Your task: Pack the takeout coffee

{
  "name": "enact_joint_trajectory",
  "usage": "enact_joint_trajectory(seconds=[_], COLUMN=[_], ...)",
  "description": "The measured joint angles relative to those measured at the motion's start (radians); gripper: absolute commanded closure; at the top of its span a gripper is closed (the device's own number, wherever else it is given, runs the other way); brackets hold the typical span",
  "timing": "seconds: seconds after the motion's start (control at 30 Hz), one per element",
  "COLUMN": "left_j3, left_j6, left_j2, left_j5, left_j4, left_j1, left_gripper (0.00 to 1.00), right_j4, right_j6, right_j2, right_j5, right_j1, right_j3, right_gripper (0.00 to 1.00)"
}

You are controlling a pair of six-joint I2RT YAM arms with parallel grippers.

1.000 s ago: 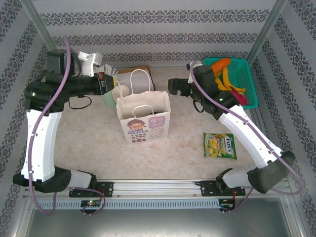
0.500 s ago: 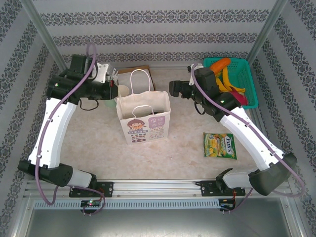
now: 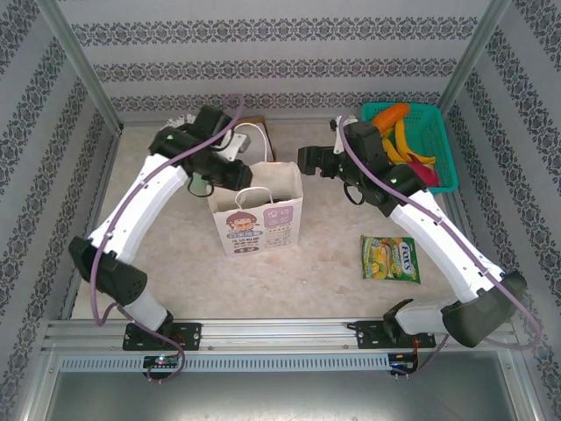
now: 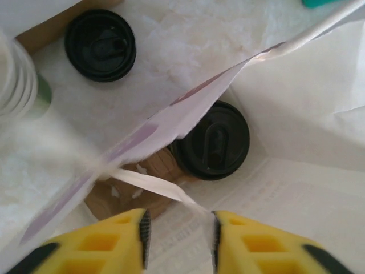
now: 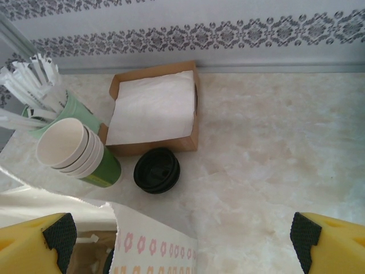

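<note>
The brown napkin box is blocked by the white paper bag [image 3: 259,219], so next my left gripper pulls the bag out of the way first. My right gripper should then drag the box [image 5: 192,134] clear.
The takeout coffee [image 4: 212,140] stands inside the white paper bag [image 3: 256,210]; from above I see its round black lid, and the cup body is hidden. A brown cardboard piece [image 4: 128,188] lies beside it in the bag. My left gripper [image 4: 178,240] hangs above the bag's mouth, also visible from the top camera [image 3: 230,167]. It is open, and a white bag handle [image 4: 151,184] crosses in front of its jaws without being pinched. My right gripper [image 5: 182,242] is open wide just right of the bag's top edge [image 3: 307,160], holding nothing.
Behind the bag on the table are a separate black lid [image 5: 157,170], a brown napkin box [image 5: 154,108], stacked cream cups [image 5: 71,148] and a pale green cup of white sticks [image 5: 40,103]. A teal basket [image 3: 438,132] sits back right, a green snack packet [image 3: 391,259] near right.
My left arm swung right from the cups at the back left to over the bag's mouth, and its jaws came apart. The right arm stayed put.
</note>
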Motion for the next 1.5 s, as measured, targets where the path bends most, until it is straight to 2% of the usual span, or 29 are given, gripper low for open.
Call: enact_joint_trajectory(seconds=[0.1,0.2,0.4,0.47,0.57,0.7,0.83,0.9,0.97,1.07,1.17,1.27,1.5], left_j3=[0.008,0.007,-0.055,-0.076,-0.090,-0.126,-0.180,-0.193,-0.193,-0.193,-0.193,-0.195,-0.196], left_j6=[0.006,0.010,0.007,0.002,-0.024,-0.065,-0.094,-0.101,-0.107,-0.117,-0.123,-0.131,-0.130], left_j2=[0.046,0.027,-0.172,-0.252,-0.319,-0.319,-0.273,-0.247,-0.226,-0.209,-0.205,-0.206,-0.215], left_j5=[0.027,0.041,0.037,-0.003,-0.137,-0.290,-0.329,-0.330,-0.333,-0.338,-0.343,-0.355,-0.369], left_j4=[0.016,0.031,0.080,0.080,0.066,0.018,-0.009,-0.011,-0.015,-0.018,-0.020,-0.023,-0.045], left_j1=[-0.020,-0.024,-0.024,-0.023,-0.019,-0.010,-0.001,0.003,0.007,0.012,0.017,0.024,0.084], left_gripper=[0.38,0.28,0.00,0.00,0.00,0.11,0.26,0.41,0.53,0.65,0.86,0.94,1.00], right_j4=[0.003,0.007,0.005,0.004,0.002,0.008,0.012,0.018,0.020,0.015,-0.002,-0.013,-0.049], right_j6=[0.000,-0.005,-0.019,-0.018,-0.014,0.027,0.082,0.094,0.097,0.094,0.089,0.082,0.059], right_j2=[0.006,0.025,0.089,0.103,0.105,0.096,0.087,0.086,0.086,0.092,0.136,0.206,0.410], right_j5=[-0.043,-0.106,-0.241,-0.262,-0.256,-0.196,-0.154,-0.138,-0.127,-0.122,-0.107,-0.097,-0.093], right_j1=[0.000,0.000,0.000,0.002,0.002,-0.013,-0.077,-0.104,-0.119,-0.135,-0.154,-0.174,-0.183], right_j3=[-0.008,-0.011,-0.011,-0.011,-0.011,-0.011,-0.013,-0.014,-0.014,-0.010,0.023,0.061,0.191], right_gripper=[0.02,0.02,0.02,0.02,0.02,0.02,0.02,0.02,0.02,0.02,0.02,0.02,0.02])
